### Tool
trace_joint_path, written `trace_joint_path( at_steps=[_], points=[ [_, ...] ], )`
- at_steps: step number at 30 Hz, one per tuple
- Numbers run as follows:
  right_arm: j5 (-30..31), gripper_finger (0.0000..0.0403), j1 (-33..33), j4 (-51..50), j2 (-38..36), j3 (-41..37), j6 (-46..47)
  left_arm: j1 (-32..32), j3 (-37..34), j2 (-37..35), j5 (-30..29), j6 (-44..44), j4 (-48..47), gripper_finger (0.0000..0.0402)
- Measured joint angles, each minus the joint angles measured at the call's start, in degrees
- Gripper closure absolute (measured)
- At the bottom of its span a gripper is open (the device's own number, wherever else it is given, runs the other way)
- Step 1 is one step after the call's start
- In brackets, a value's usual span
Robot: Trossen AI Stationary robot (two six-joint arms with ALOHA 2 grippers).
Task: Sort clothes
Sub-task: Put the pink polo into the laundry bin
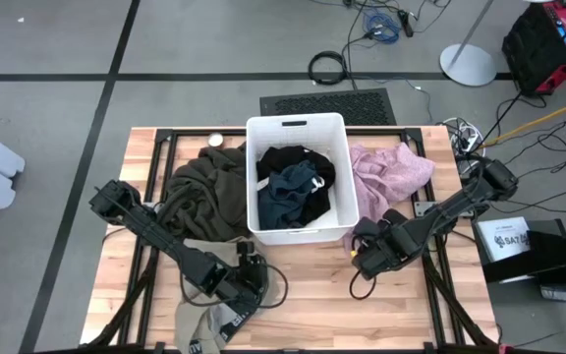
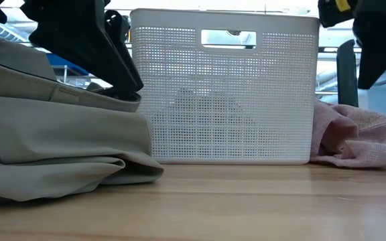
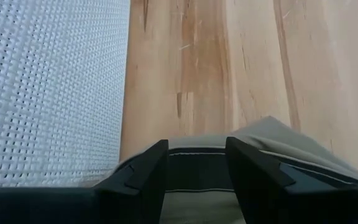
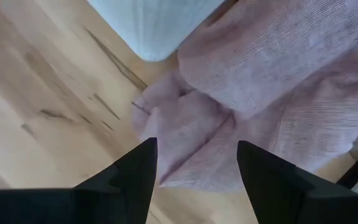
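Note:
The pink garment (image 1: 386, 184) is bunched up in loose folds (image 1: 405, 159) next to the bin, so the whole heap will come loose and spread out wide when I pull it.
A white bin (image 1: 296, 122) stands mid-table, holding a black garment (image 1: 293, 159) and a navy-teal one (image 1: 288, 195). A dark olive garment (image 1: 204, 192) lies heaped against the bin's left side and a pale pink one (image 1: 396, 172) against its right. A beige garment (image 1: 214, 320) lies at the near left and hangs over the table's near edge. My left gripper (image 1: 254, 285) stands open, slanting down, with the beige garment's edge (image 3: 197, 165) between its fingers. My right gripper (image 1: 362, 258) is open and points down over the pink garment's near corner (image 4: 185, 130), clear of it. My left gripper has its two fingers (image 3: 145, 180) on either side of the beige garment's banded edge (image 3: 197, 155), slanting down from the near left. I cannot tell whether they touch the cloth. The garment lies on the table.
Bare wood (image 1: 312, 280) stretches in front of the bin between the two grippers. Black frame rails (image 1: 440, 285) run along the table's sides. A small round object (image 1: 216, 139) sits at the far edge, left of the bin. Cables lie on the floor beyond.

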Motion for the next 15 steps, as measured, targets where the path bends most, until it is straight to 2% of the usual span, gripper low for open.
trace_joint_path(
  at_steps=[6, 11, 15],
  points=[
    [0.41, 0.0193, -1.29, 0.34, 3.76, -3.54, -4.05, 0.42, 0.0, 0.0, -0.09, 1.39, 0.04, 0.0231],
    [5.77, 0.0193, -3.29, -0.47, 5.56, -8.11, -1.75, 0.76, 0.0, 0.0, -0.09, 1.53, 0.0, 0.0231],
    [9.8, 0.0193, -4.12, 3.55, 5.64, -11.54, -0.37, 0.98, 0.0, -0.02, -0.07, 2.52, 0.02, 0.0231]
  ],
)
